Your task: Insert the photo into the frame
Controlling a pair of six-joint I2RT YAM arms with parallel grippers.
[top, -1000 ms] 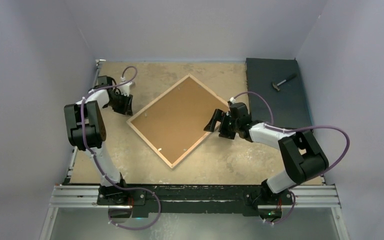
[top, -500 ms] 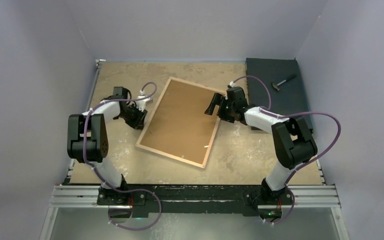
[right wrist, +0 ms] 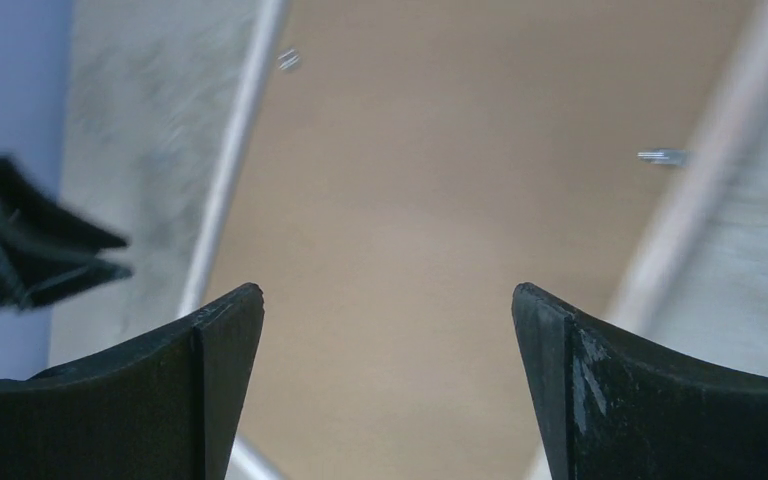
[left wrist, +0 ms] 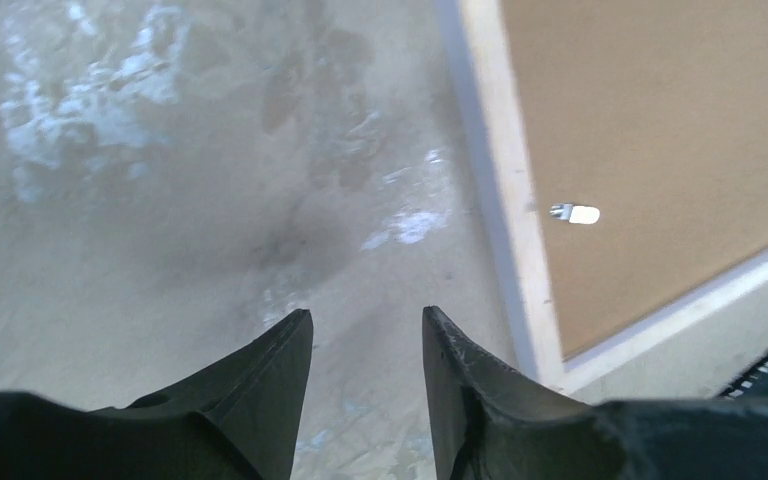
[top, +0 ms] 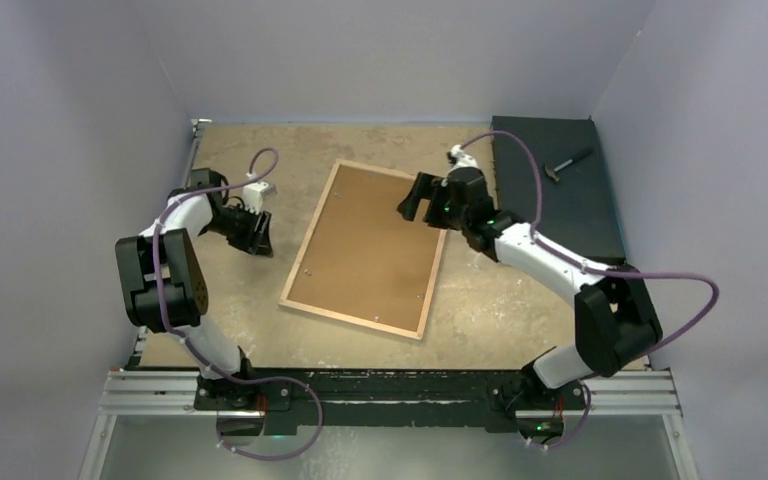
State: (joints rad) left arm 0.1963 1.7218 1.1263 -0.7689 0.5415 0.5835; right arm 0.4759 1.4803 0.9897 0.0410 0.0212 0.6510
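The near clip [left wrist: 575, 213] faces away from the frame's rim, so the robot's left gripper should keep that rim [left wrist: 542, 318] steady while the right gripper turns the clip to face it.
The frame [top: 352, 320] lies back-up in the middle of the table, its light wood rim around a brown backing board [top: 370, 245]. The photo is out of view. My left gripper [top: 260, 240] hovers over bare table a little left of the frame, open and holding nothing. In the left wrist view the gripper [left wrist: 365, 315] points at the tabletop, with the frame's rim [left wrist: 505, 190] to its right. My right gripper [top: 410, 200] is wide open above the frame's far right corner. In the right wrist view the gripper [right wrist: 387, 290] looks down on the backing board [right wrist: 440, 170].
A black slab [top: 560, 200] with a small hammer [top: 567, 165] on it lies at the back right. Small metal clips [left wrist: 577, 213] stick out over the backing board. Grey walls close in the table on three sides.
The frame has turned from a diamond position to nearly upright. My left gripper has pulled back to the left off the frame's edge and opened wider. The right gripper rose over the far corner.
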